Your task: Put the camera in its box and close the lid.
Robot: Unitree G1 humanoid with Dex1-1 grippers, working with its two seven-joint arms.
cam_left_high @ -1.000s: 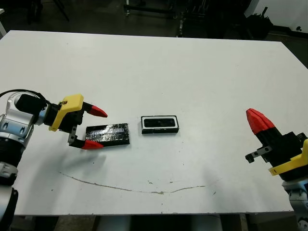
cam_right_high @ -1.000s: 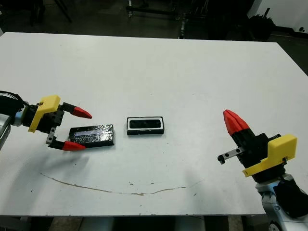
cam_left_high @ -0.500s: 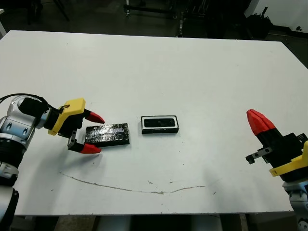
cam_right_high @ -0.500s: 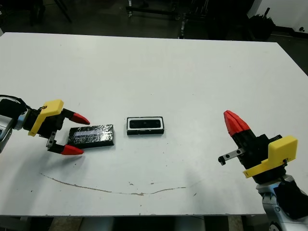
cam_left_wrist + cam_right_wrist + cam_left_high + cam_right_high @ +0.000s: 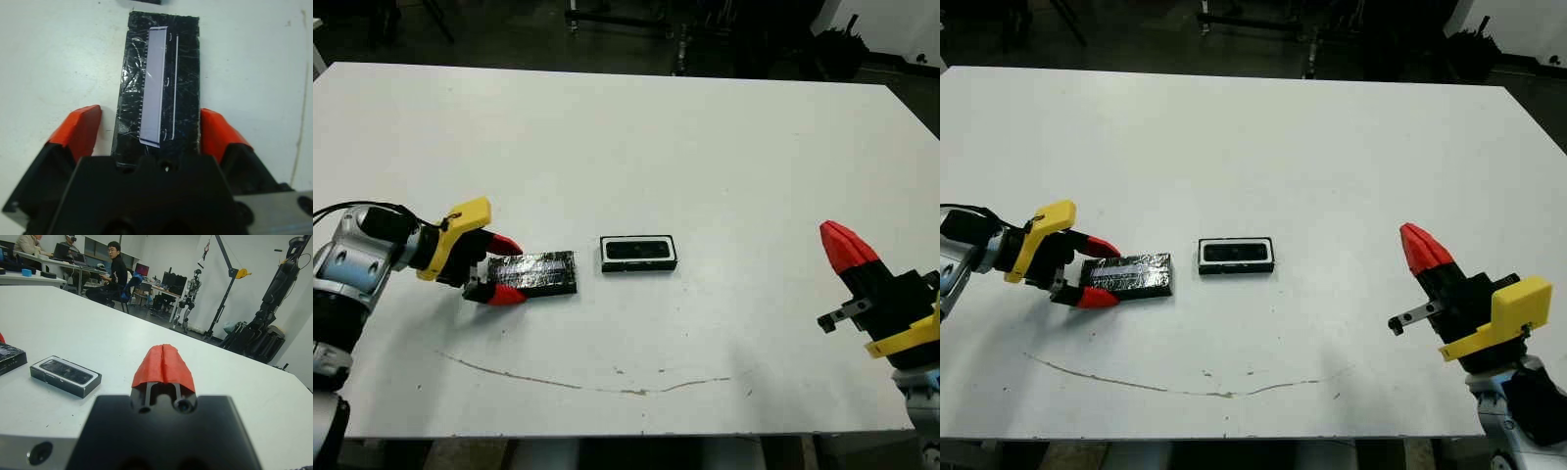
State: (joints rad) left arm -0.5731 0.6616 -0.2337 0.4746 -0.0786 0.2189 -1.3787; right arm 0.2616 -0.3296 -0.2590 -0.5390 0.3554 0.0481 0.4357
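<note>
The lid's deep side [image 5: 552, 291] runs the length of the box, so when I lower the lid [image 5: 536, 268], it should slide down over the box and cover the box's white rim.
The lid [image 5: 533, 272], a shiny speckled black slab, lies flat on the white table at the left. My left gripper [image 5: 507, 269] is open, low over the table, with one red finger on each side of the lid's left end. The left wrist view shows the fingers [image 5: 78, 129] flanking the lid [image 5: 159, 83], with a gap at the left finger only and the right finger against the lid's edge. The box [image 5: 640, 267] sits just right of the lid, and the glossy dark camera [image 5: 639, 251] lies inside it. My right gripper [image 5: 842, 245] is shut, far off at the right, about level with the lid and box.
A thin brownish streak [image 5: 578, 384] curves across the table in front of the lid and box. Beyond the far table edge the right wrist view shows seated people [image 5: 115, 274] at desks, a standing humanoid robot [image 5: 188, 298] and dark equipment stands.
My left gripper has dropped lower and drawn its fingers closer together around the lid's left end. The lid, box and right arm have stayed put.
</note>
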